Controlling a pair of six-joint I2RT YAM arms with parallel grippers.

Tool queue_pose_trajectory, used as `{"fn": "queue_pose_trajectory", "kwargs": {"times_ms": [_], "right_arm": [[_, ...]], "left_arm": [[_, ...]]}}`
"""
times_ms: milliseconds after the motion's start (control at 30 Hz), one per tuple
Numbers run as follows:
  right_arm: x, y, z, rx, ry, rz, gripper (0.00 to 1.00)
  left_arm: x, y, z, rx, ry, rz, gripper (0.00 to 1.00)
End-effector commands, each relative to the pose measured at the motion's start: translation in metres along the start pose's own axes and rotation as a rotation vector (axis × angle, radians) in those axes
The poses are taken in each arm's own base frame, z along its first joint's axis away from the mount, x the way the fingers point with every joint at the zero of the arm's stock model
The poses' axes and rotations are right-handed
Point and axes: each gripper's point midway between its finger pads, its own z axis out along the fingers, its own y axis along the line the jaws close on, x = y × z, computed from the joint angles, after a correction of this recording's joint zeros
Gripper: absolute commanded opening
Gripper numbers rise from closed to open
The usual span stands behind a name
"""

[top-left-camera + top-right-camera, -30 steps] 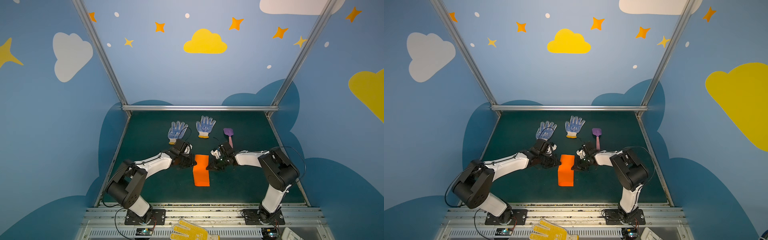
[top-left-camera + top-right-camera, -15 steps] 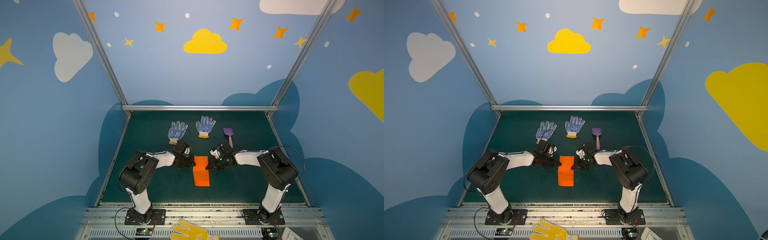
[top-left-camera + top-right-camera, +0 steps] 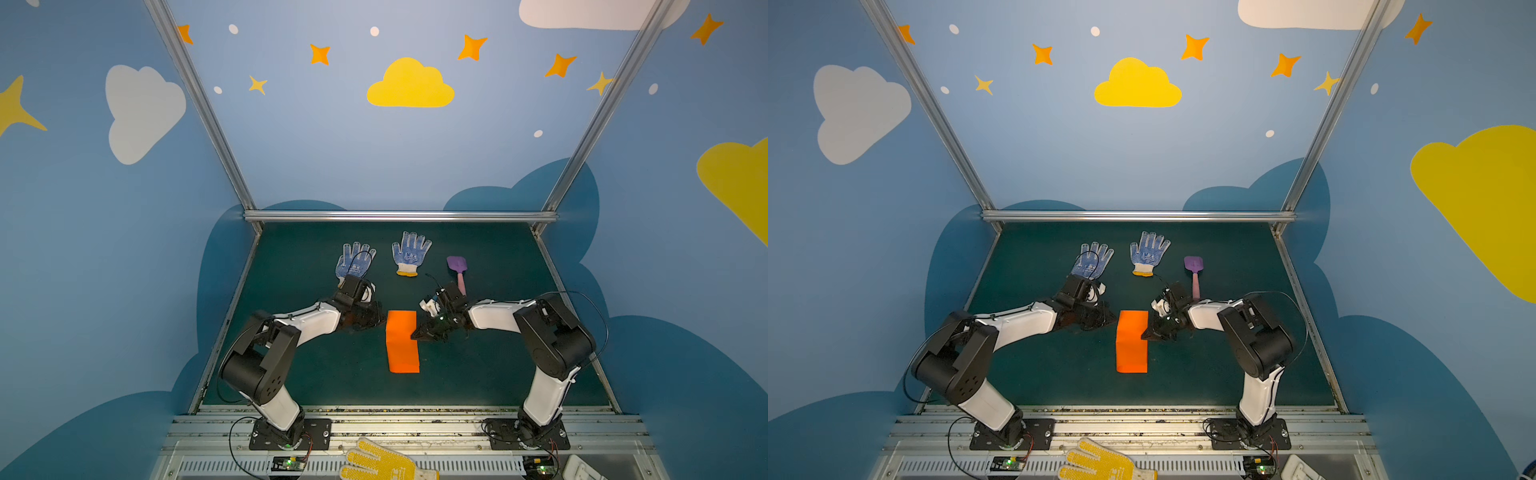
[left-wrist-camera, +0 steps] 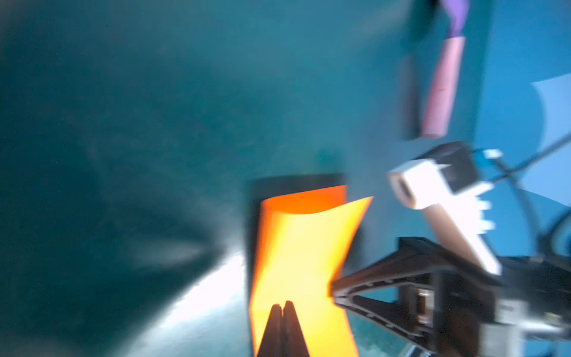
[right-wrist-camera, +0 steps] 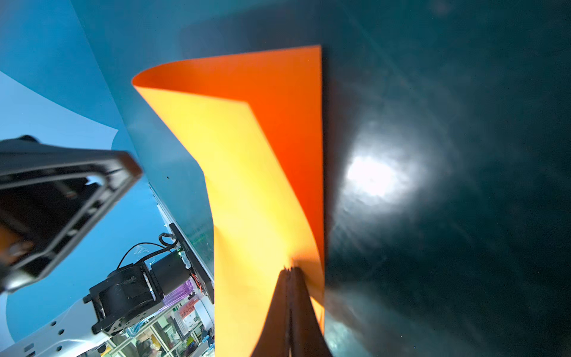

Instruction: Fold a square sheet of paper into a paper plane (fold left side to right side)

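The paper's folded edge puffs up round at its far end [image 3: 389,313], so my left gripper needs to turn and press along the fold toward the fold's far end.
The square sheet of paper [image 3: 402,349] [image 3: 1132,349] lies on the green mat as a bright orange rectangle, folded in half with its long side running front to back. In the wrist views its top layer [image 5: 241,185] [image 4: 302,253] bows up off the bottom one at the far end. My right gripper [image 3: 413,334] [image 5: 290,269] is shut, with its tips pressed onto the paper's right edge. My left gripper [image 3: 379,322] [image 4: 282,304] is also shut. Its tips sit at the paper's left edge near the far corner, with nothing between them. No paper plane shows.
Two blue-dotted gloves [image 3: 355,262] [image 3: 410,253] and a purple-and-pink toy shovel [image 3: 457,268] lie behind the grippers on the mat [image 3: 311,374]. A yellow dotted glove [image 3: 382,463] rests on the front rail. Blue walls close in three sides.
The paper's far end looked stepped a second ago and now reads as an even rectangle. The left arm's elbow has swung while its tip stayed by the paper. The right arm has held still.
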Motion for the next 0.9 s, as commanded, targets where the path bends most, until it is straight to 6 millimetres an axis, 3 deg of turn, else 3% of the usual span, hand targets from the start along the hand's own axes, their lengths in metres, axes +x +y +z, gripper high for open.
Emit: {"fn": "queue_pose_trajectory", "kwargs": {"times_ms": [0,233,467,733,867], "right_arm": [[0.032,-0.094,0.022,0.326,0.056,0.127,0.00],[0.031,-0.093,0.022,0.326,0.055,0.130,0.00],[0.031,-0.094,0.022,0.329,0.051,0.128,0.00],[0.033,-0.097,0.022,0.334,0.049,0.130,0.00],[0.034,-0.097,0.023,0.332,0.051,0.132,0.00]], "left_arm": [[-0.005,-0.022,-0.001,0.054,0.010,0.059,0.04],[-0.006,-0.008,0.024,0.026,0.038,0.039,0.04],[-0.011,0.033,0.041,-0.068,0.011,-0.020,0.04],[-0.011,0.074,0.036,-0.146,-0.017,-0.083,0.04],[-0.023,0.065,0.015,-0.113,-0.060,-0.089,0.04]]}}
